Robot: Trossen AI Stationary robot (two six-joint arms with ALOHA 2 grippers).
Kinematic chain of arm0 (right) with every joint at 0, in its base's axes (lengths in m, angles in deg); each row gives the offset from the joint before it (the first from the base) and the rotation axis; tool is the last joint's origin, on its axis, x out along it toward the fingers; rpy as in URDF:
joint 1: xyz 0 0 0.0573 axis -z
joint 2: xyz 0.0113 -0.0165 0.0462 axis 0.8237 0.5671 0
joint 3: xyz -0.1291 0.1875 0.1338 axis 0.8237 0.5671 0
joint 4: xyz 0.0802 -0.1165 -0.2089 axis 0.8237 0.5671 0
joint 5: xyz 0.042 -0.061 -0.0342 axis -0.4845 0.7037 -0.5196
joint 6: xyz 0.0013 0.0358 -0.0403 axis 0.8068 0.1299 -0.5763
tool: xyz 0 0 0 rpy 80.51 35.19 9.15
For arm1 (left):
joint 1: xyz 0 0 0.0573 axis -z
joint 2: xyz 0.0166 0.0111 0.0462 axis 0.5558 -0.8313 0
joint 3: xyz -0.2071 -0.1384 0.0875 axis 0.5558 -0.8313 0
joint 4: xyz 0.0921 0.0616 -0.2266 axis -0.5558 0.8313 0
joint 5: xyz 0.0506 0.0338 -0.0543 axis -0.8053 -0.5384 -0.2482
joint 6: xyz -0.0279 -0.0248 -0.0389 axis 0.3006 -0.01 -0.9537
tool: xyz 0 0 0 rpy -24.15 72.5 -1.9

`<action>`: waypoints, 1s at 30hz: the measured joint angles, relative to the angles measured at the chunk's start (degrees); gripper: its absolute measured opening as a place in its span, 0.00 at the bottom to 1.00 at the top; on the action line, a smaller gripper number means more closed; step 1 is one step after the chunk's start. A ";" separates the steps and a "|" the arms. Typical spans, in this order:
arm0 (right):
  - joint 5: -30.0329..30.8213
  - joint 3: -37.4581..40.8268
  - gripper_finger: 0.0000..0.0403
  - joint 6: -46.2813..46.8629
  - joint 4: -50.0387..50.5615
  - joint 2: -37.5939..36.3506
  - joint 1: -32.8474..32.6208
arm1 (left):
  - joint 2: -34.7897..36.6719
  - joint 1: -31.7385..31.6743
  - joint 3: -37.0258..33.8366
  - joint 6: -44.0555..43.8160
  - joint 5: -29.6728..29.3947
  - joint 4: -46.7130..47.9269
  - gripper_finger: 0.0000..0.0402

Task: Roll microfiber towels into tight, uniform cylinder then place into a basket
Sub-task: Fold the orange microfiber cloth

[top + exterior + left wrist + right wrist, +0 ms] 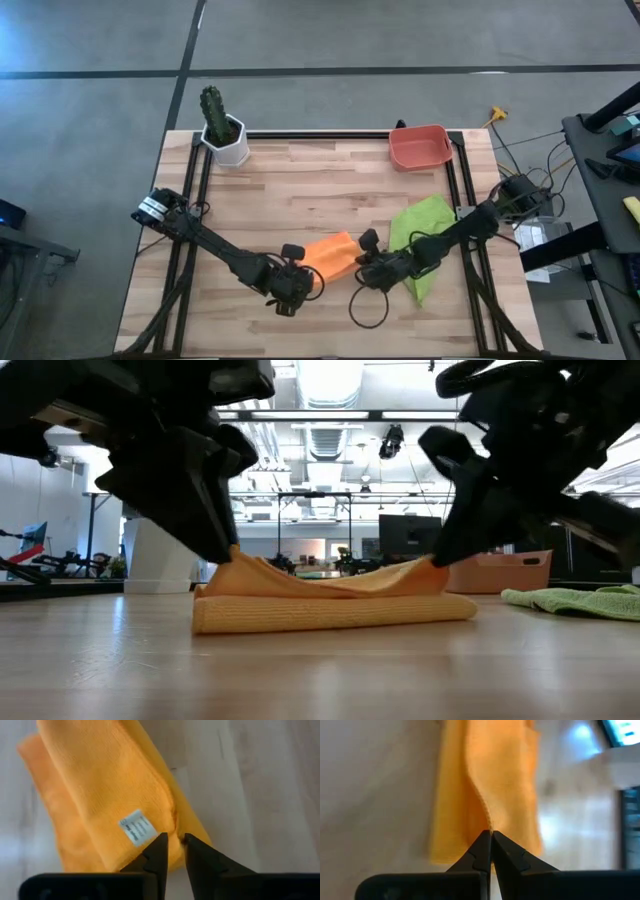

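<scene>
My right gripper holds only the upper layer's edge above the orange towel's near fold, so next I open it and grab the fold's end before rolling.
The orange towel lies folded in several layers on the table's near middle, with a white label on top. My left gripper is shut on its left end and my right gripper on its right end. In the low view the towel's upper layer rises at both ends to my left gripper and my right gripper, sagging between them, while the lower layers rest on the table. The green towel lies crumpled at the right. The red basket stands at the far right. My left gripper pinches the upper layer's hemmed edge between its two fingers, beside the white label, at the towel's left end. The fingers slant down from the left. That end is lifted a little; the layers below stay on the table. My right gripper pinches the upper layer's edge between its two shut fingers at the towel's right end, slanting down from the right. That end is lifted a little, and the cloth sags slack toward the middle.
A white pot with a green cactus stands at the far left. The green towel lies close behind my right arm. Bare wood lies between the towels and the far edge.
</scene>
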 joint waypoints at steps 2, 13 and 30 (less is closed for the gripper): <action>-0.69 0.24 0.02 1.19 0.25 0.00 -0.14 | 0.00 0.00 -0.44 -0.87 0.95 -0.06 0.07; -3.66 1.04 0.02 2.95 1.10 0.02 -0.15 | 0.07 0.62 -0.73 -1.16 3.97 0.37 0.00; -8.20 1.29 0.41 -2.24 1.27 -0.13 -1.24 | 1.84 5.89 -0.45 14.07 -2.92 -0.68 0.17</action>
